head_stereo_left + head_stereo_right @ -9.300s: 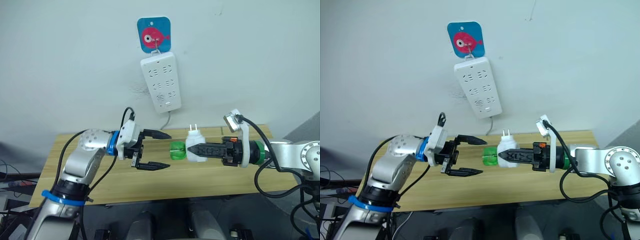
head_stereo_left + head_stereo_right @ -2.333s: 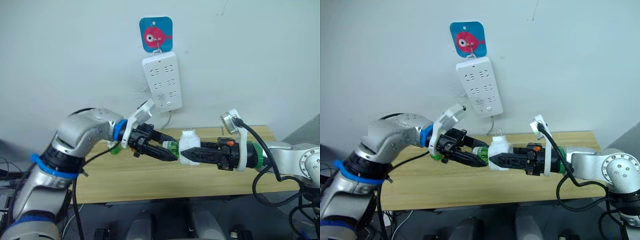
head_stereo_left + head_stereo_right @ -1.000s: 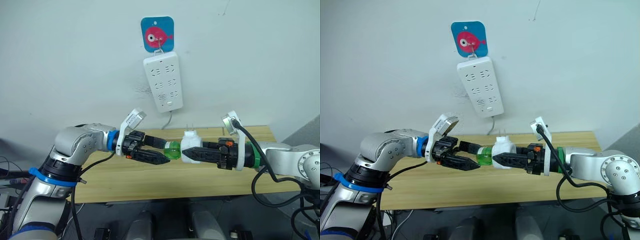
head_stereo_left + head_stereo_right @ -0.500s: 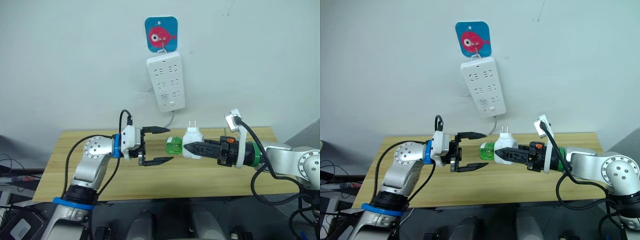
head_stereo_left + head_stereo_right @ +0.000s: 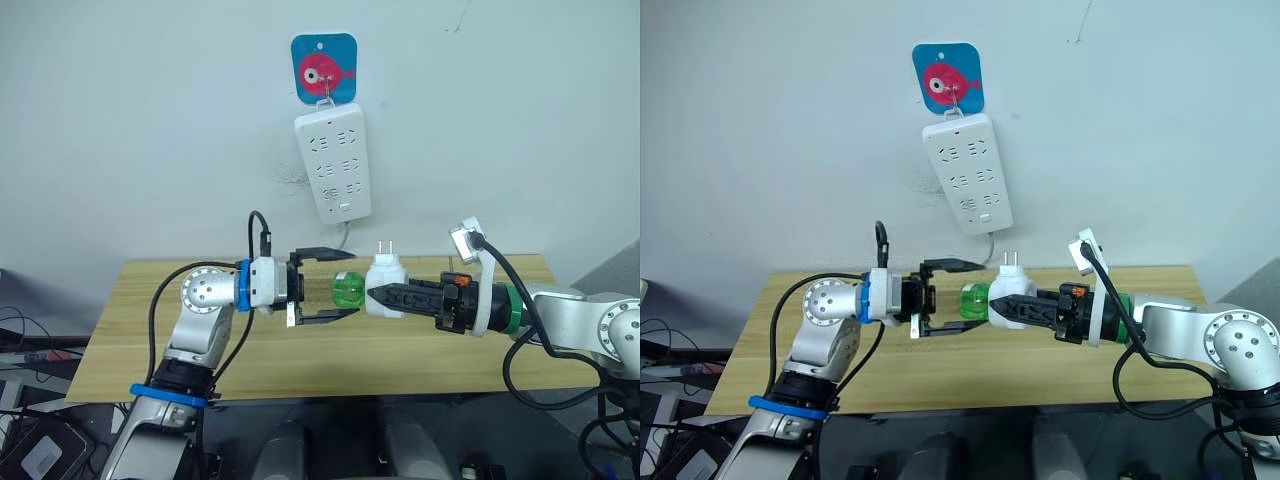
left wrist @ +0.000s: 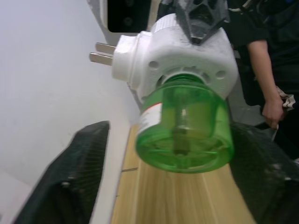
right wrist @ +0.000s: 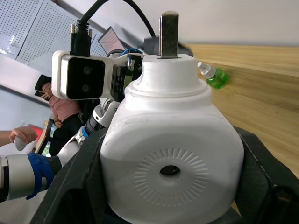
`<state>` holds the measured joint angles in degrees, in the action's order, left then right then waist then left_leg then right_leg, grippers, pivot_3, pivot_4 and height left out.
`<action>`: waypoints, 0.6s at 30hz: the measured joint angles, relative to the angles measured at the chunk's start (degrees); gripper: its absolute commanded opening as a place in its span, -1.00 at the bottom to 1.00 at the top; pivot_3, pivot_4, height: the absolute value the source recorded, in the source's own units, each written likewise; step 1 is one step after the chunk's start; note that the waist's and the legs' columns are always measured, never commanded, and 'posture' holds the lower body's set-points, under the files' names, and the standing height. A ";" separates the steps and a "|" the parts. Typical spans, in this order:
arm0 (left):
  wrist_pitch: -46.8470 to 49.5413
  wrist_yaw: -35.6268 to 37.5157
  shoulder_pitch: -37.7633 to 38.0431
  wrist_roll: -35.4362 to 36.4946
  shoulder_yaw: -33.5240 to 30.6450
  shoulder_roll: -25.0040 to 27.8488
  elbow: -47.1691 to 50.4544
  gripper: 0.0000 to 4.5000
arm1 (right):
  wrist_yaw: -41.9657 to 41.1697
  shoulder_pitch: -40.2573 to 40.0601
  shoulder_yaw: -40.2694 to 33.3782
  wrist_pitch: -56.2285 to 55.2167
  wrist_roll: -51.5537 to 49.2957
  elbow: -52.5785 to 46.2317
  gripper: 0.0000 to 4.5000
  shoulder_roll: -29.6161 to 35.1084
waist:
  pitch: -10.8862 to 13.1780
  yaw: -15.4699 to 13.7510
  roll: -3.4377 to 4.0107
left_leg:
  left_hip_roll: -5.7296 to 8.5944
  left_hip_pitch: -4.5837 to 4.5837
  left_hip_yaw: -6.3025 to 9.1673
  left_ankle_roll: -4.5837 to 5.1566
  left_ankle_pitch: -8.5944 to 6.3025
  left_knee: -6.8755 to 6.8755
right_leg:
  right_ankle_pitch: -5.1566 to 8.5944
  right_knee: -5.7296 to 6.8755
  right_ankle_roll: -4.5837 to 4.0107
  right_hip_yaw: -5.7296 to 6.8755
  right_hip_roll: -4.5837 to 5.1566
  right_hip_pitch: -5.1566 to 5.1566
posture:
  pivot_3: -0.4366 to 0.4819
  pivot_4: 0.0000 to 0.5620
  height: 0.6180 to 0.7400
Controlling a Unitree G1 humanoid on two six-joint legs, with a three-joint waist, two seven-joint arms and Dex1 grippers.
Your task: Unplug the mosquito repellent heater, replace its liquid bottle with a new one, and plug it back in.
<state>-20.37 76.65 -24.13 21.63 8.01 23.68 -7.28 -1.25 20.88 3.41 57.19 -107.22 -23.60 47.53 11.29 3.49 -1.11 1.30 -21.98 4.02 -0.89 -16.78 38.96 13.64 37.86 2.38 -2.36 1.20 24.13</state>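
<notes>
My gripper will bring the bottle's wick out along with the green bottle [image 5: 349,289] when I pull, because a dark rod [image 6: 181,130] goes up the bottle into the heater.
My right gripper [image 5: 374,292] is shut on the mosquito repellent heater [image 5: 385,279], a small white unit held above the table with its two prongs [image 5: 384,246] pointing up. A green liquid bottle [image 5: 348,292] sticks out of the heater's socket toward my left arm. My left gripper [image 5: 355,285] is open, one black finger above the bottle and one below it. In the left wrist view the fingers [image 6: 70,177] stand clear on both sides of the bottle [image 6: 187,126]. A second small green bottle [image 7: 214,77] stands on the table.
A long white power strip [image 5: 333,165] hangs on the wall under a blue fish sticker [image 5: 325,68], its cable dropping behind the wooden table [image 5: 300,355]. A person's arm and hand [image 6: 270,100] show beyond the table, and a person [image 7: 44,95] stands off to the side.
Earlier my left gripper was shut on the bottle. It then opened and backed away, and has now moved right so its open fingers straddle the bottle. The heater has barely moved.
</notes>
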 measured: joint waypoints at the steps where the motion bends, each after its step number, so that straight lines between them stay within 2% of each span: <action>1: 0.18 0.35 0.00 0.00 0.29 0.05 0.03 0.18 | 0.05 0.00 0.00 0.00 0.00 0.00 0.34 0.00 | 0.00 0.01 0.00 | 0.00 0.00 0.00 0.00 0.00 0.00 | 0.00 0.00 0.00 0.00 0.00 0.00 | -0.35 -0.38 1.00; 2: 0.45 0.51 0.00 0.00 0.53 0.20 0.05 0.03 | 0.09 0.00 -0.02 0.00 0.00 0.00 0.34 0.04 | 0.00 0.01 0.00 | 0.00 0.00 0.01 0.00 0.00 0.00 | 0.00 0.00 0.00 -0.01 0.00 0.00 | -0.35 -0.38 1.00; 3: 1.06 0.52 0.00 0.03 0.55 0.29 0.27 0.01 | 0.10 0.00 -0.02 -0.01 0.00 0.00 0.34 0.05 | 0.00 0.02 0.00 | 0.00 0.00 0.01 0.00 0.00 0.00 | 0.00 0.00 0.00 -0.01 -0.01 0.00 | -0.35 -0.38 1.00; 8: 3.74 0.51 -0.58 0.25 0.56 0.99 1.60 0.01 | 0.10 0.00 -0.20 -0.21 -0.20 0.00 0.34 0.05 | 0.00 0.03 0.00 | 0.00 0.00 0.02 0.00 0.00 0.00 | 0.00 0.01 0.00 0.01 -0.03 0.00 | -0.34 -0.39 1.00; 11: 9.05 1.41 -1.56 1.39 0.75 3.23 4.28 0.01 | -0.05 0.12 -0.26 -0.24 -0.65 -0.04 0.34 -0.01 | 0.00 0.11 0.00 | -0.01 0.00 0.02 0.00 0.00 0.00 | 0.00 0.01 0.00 0.01 -0.06 0.00 | -0.34 -0.39 1.00; 13: 19.69 1.58 -2.93 4.20 1.84 7.05 8.00 0.01 | -0.52 0.14 -0.04 -0.07 -0.77 -0.28 0.34 -0.03 | 0.01 0.34 0.00 | -0.02 -0.01 0.08 0.00 0.00 -0.01 | 0.01 0.03 0.01 0.01 -0.11 0.01 | -0.34 -0.39 1.00; 16: 48.59 1.18 -8.80 13.98 3.22 15.85 12.47 0.01 | -2.31 0.39 -0.25 0.35 0.63 -0.32 0.34 0.61 | 0.02 0.82 -0.01 | 0.00 0.00 0.15 0.00 0.00 -0.01 | 0.08 0.08 0.13 0.12 -0.22 -0.01 | -0.32 -0.39 1.00; 18: 65.30 1.70 -13.33 20.77 3.66 19.77 12.59 0.01 | -3.71 0.53 -0.43 0.65 1.51 -0.90 0.34 0.84 | 0.03 1.15 -0.01 | 0.00 0.01 0.14 0.00 0.00 -0.01 | 0.21 0.06 0.33 0.23 -0.26 -0.01 | -0.32 -0.39 1.00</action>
<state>44.93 78.35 -37.46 42.40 11.66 43.45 5.30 -4.96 21.41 2.97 57.85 -105.71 -24.50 48.37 11.31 4.64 -1.12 1.31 -21.97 4.17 -0.88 -16.78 38.94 13.84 37.93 2.71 -2.13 0.95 24.11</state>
